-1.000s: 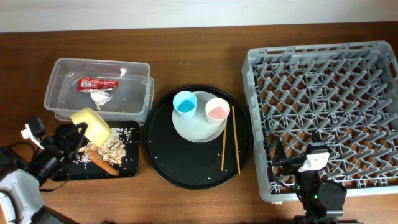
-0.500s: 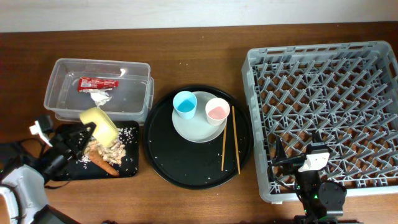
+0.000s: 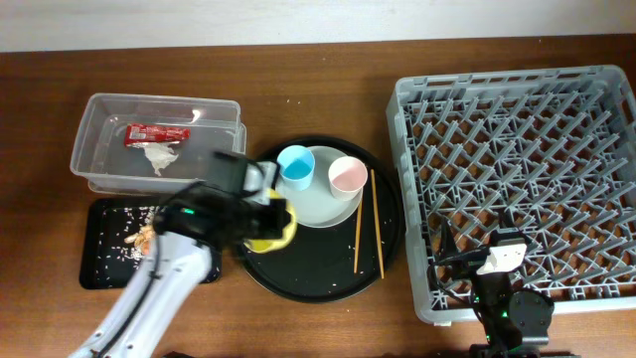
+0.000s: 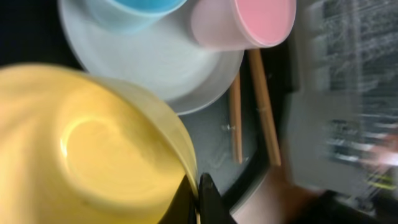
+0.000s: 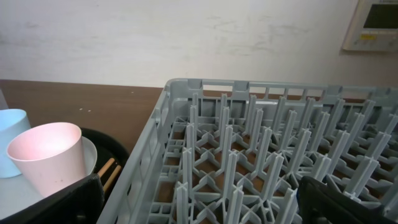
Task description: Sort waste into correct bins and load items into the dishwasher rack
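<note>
I can see the yellow bowl empty [image 4: 112,155] over the free part of the round black tray [image 3: 274,259]. My left gripper should go on lowering it before it lets it go next to the plate.
My left gripper [image 3: 270,227] is shut on the rim of the yellow bowl [image 3: 266,234] and holds it over the left part of the large round black tray [image 3: 298,278]. In the left wrist view the jaws [image 4: 198,194] pinch the bowl's rim [image 4: 81,143]. The pale plate [image 3: 320,206] on that tray carries the light-blue cup [image 3: 295,166] and the pink cup [image 3: 347,177]. The chopsticks [image 3: 366,224] lie to its right. My right gripper [image 3: 475,239] is open and empty at the front edge of the grey rack [image 3: 517,119].
The clear tub [image 3: 99,109] at the back left holds the red wrapper [image 3: 156,131] and white tissue [image 3: 159,156]. The shallow black rectangular tray [image 3: 104,261] in front of it holds flaky scraps [image 3: 147,235], partly hidden by my left arm.
My left arm has swung right from the black rectangular tray to the round tray, carrying the yellow bowl. The right arm has not moved.
</note>
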You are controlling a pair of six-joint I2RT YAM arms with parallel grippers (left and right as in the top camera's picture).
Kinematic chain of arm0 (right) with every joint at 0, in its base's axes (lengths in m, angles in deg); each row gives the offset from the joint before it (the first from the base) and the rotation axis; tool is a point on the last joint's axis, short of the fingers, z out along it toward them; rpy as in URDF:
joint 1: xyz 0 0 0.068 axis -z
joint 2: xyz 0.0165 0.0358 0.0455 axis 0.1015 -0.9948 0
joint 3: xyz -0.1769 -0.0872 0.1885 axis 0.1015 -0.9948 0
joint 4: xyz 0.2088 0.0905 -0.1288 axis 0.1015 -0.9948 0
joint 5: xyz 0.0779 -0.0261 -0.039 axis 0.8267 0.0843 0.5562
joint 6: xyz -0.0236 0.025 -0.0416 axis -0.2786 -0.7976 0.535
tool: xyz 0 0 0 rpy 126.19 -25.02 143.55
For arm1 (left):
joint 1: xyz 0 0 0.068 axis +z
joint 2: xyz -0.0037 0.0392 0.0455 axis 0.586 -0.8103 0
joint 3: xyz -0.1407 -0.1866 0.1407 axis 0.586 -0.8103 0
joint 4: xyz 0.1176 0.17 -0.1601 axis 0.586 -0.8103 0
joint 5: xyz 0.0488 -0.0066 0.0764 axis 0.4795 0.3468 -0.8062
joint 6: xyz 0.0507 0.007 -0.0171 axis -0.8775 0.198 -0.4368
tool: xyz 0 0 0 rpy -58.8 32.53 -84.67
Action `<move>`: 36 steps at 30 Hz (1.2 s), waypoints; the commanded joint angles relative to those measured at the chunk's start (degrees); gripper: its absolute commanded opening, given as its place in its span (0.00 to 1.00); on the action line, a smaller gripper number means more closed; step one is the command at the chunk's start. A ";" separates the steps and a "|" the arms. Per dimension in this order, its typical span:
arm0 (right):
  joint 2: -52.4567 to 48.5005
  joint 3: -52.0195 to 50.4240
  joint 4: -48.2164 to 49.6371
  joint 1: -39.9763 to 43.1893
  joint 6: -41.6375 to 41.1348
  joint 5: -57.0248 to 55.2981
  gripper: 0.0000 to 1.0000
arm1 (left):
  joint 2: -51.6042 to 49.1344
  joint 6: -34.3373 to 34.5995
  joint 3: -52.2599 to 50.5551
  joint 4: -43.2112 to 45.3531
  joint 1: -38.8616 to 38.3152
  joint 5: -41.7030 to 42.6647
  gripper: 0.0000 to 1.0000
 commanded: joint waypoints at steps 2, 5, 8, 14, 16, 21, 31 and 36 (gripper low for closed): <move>0.22 -0.28 -0.24 0.22 -0.22 0.31 0.98 | -0.81 8.02 0.28 -1.49 -16.44 -25.07 0.00; 0.22 -0.28 -0.24 0.22 -0.22 0.31 0.98 | -5.27 8.09 0.26 -1.88 -19.98 -25.75 0.00; 0.22 -0.28 -0.24 0.22 -0.22 0.31 0.98 | -11.26 8.07 0.26 -2.29 -20.02 -26.27 0.00; 0.22 -0.28 -0.24 0.22 -0.22 0.28 0.98 | -13.62 8.04 0.26 -3.41 -20.02 -31.32 0.00; 0.22 -0.28 -0.24 0.22 -0.22 0.31 0.98 | -13.62 8.07 0.24 -3.41 -20.02 -31.80 0.00; 0.22 -0.28 -0.24 0.22 -0.22 0.31 0.98 | -13.60 8.04 0.33 -3.89 -20.02 -31.80 0.53; 0.22 -0.28 -0.24 0.22 -0.22 0.31 0.98 | -5.70 4.35 23.80 -18.60 -8.92 -38.40 0.73; 0.22 -0.28 -0.26 0.22 -0.22 0.28 0.98 | -5.18 5.64 23.96 -19.30 9.99 -38.21 0.99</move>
